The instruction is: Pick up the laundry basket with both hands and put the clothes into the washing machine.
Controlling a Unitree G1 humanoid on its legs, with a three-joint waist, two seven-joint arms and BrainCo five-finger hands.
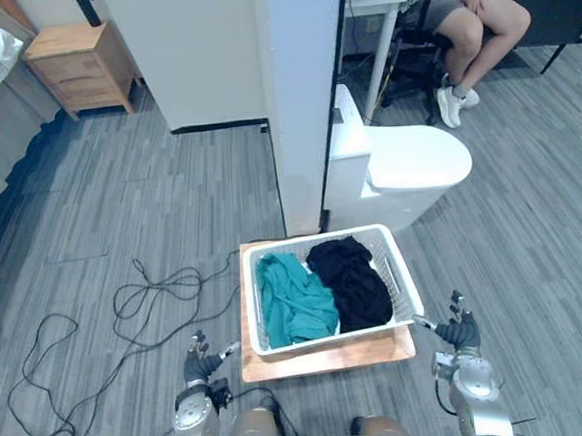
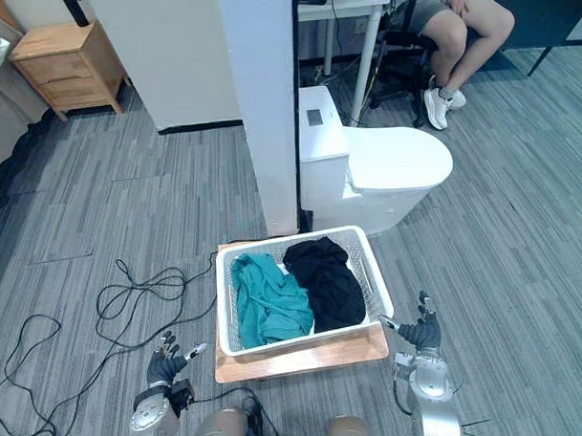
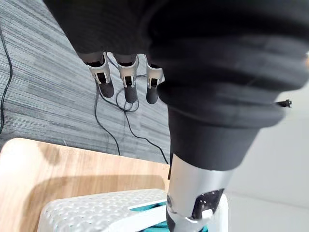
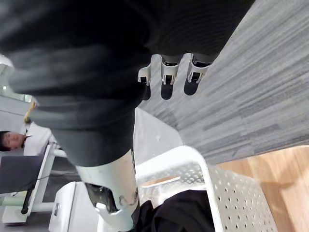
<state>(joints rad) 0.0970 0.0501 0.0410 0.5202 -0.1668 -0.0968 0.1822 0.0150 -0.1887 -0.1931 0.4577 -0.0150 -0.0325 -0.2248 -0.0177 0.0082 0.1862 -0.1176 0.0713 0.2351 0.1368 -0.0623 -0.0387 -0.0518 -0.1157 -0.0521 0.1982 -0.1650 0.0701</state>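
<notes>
The teal garment and black garment (image 1: 322, 291) will travel along side by side when I carry the basket, because they lie low inside the basket's raised rim (image 1: 405, 276).
A white perforated laundry basket (image 1: 404, 289) sits on a small wooden table. Inside it lie a teal garment (image 1: 294, 300) and a black garment (image 1: 355, 278). My left hand (image 1: 199, 367) hovers a little to the left of the table's near corner, fingers straight, holding nothing. My right hand (image 1: 459, 333) hangs just right of the basket's near right corner, also open and apart from it. The basket's rim (image 3: 96, 208) shows past my left hand's fingers (image 3: 129, 83), and its wall (image 4: 231, 193) past my right hand's fingers (image 4: 166, 77).
A white toilet (image 1: 404, 166) stands behind the basket, beside a white partition wall (image 1: 301, 93). A wooden nightstand (image 1: 80, 63) is at the far left. A person (image 1: 476, 30) sits on a chair at the back right. Open floor lies on both sides.
</notes>
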